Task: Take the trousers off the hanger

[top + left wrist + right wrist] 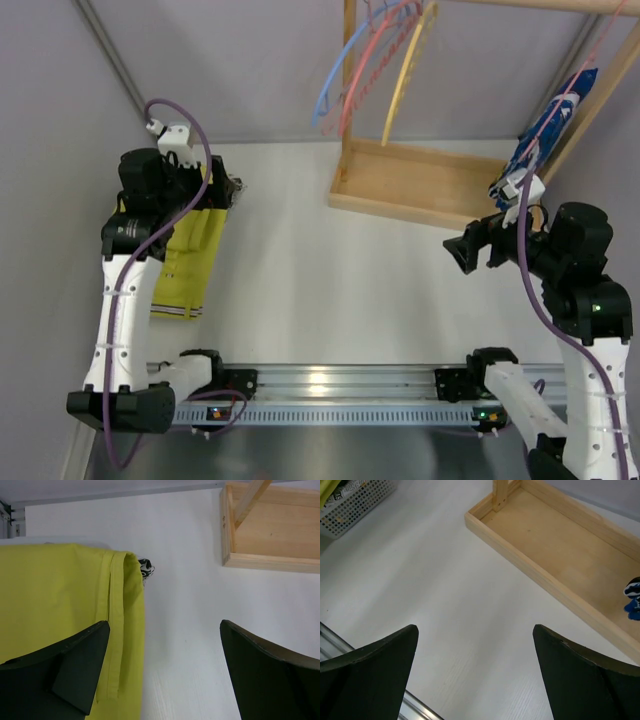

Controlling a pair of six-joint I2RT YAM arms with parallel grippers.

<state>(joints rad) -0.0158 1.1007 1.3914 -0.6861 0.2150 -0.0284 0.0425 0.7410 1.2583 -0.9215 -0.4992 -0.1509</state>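
Note:
My open right gripper should keep moving up, since the pale-pink hanger's wire (611, 31) stands free above the trousers, until its fingers close on that wire (599, 50).
The royal-blue trousers (553, 122) with white and red patches hang at the right end of the wooden rack, on a thin pale-pink hanger (605, 45) of which only a wire shows above the cloth. A blue tip of the trousers shows at the right edge of the right wrist view (633, 601). My right gripper (463, 250) is open and empty, below and left of the trousers, over bare table (475, 630). My left gripper (228, 190) is open and empty at the far left, over the edge of the yellow folded garment (55, 595).
The wooden rack base (410, 185) lies at the back right, also in both wrist views (275, 535) (560, 545). Blue, pink and yellow hangers (375, 60) hang from its bar. A white mesh basket (355, 502) stands at the left. A black-and-white patterned item (145, 569) peeks from behind the yellow garment.

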